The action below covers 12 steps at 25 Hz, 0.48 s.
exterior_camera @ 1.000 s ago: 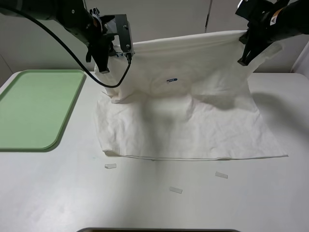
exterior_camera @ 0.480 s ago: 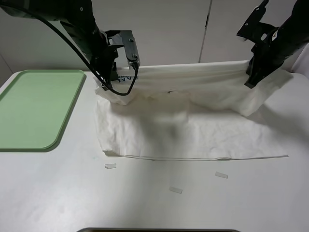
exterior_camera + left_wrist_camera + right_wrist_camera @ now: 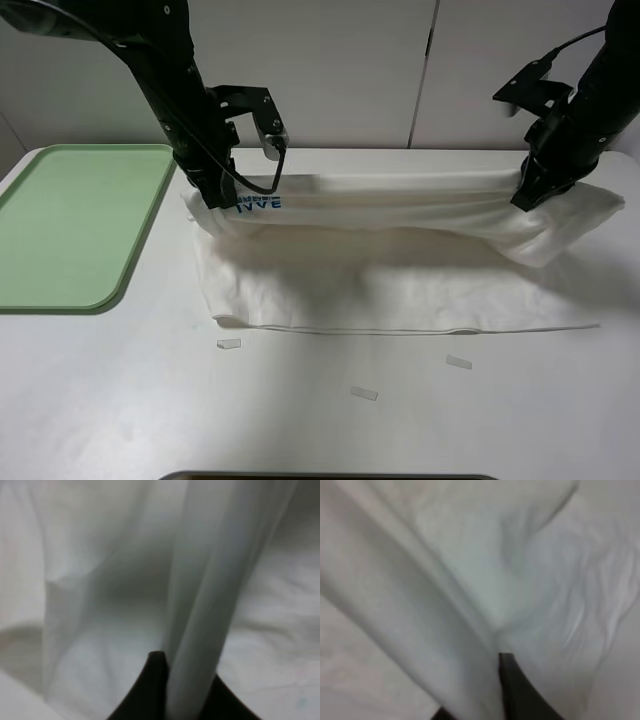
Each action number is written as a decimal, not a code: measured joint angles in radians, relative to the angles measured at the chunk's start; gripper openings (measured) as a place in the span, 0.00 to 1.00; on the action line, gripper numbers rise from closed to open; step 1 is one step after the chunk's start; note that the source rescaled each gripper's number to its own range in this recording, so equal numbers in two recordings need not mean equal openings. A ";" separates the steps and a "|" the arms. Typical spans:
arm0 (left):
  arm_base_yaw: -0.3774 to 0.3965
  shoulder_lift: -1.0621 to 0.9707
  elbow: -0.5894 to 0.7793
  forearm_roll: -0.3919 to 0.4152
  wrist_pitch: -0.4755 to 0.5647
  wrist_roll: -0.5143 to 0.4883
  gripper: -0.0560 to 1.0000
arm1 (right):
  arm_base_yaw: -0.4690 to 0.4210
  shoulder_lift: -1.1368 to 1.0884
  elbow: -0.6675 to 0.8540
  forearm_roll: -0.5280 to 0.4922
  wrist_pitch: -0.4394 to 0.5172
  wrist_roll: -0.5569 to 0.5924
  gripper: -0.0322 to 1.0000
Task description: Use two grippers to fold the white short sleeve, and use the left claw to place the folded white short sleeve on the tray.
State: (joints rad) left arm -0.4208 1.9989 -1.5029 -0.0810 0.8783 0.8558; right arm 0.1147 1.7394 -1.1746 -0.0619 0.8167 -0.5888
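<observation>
The fold (image 3: 400,205) is taut across both grippers over the white short sleeve's lower layer (image 3: 400,295), so my left gripper should keep pulling it back toward my base and let it go onto that layer.
The white short sleeve (image 3: 400,270) lies spread on the table, its far edge lifted and drawn forward into a long fold between both claws. My left claw (image 3: 212,197) is shut on the fold's left end, beside the blue "IVVE" print (image 3: 260,202). My right gripper (image 3: 524,198) is shut on the right end, where a sleeve bulges out. In the left wrist view a taut band of the white short sleeve (image 3: 200,630) runs out of the dark fingers (image 3: 152,690). White cloth (image 3: 445,605) fills the right wrist view, pinched at a dark finger (image 3: 515,690). The pale green tray (image 3: 70,225) sits at the left.
Three small pale tape strips (image 3: 229,343) (image 3: 364,393) (image 3: 459,362) lie on the white table in front of the shirt. A black cable (image 3: 262,165) loops off the left arm. A dark edge (image 3: 330,476) shows at the table's front.
Both grippers have come down and forward with the shirt's far edge. The raised cloth has sunk from a tall sheet to a low fold, and the blue print now shows.
</observation>
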 joint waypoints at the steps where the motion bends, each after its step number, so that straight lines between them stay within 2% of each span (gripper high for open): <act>1: 0.000 0.000 0.000 -0.016 0.020 0.000 0.07 | -0.001 0.000 0.000 0.002 0.023 0.000 0.03; 7: 0.003 0.000 0.000 -0.099 0.071 -0.001 0.07 | -0.002 0.000 0.000 0.001 0.094 0.001 0.03; 12: 0.003 0.000 0.000 -0.155 0.099 -0.001 0.07 | -0.008 0.000 -0.003 -0.006 0.110 0.001 0.03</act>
State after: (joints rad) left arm -0.4182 1.9989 -1.5029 -0.2357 0.9773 0.8550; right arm 0.1065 1.7394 -1.1777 -0.0676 0.9269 -0.5875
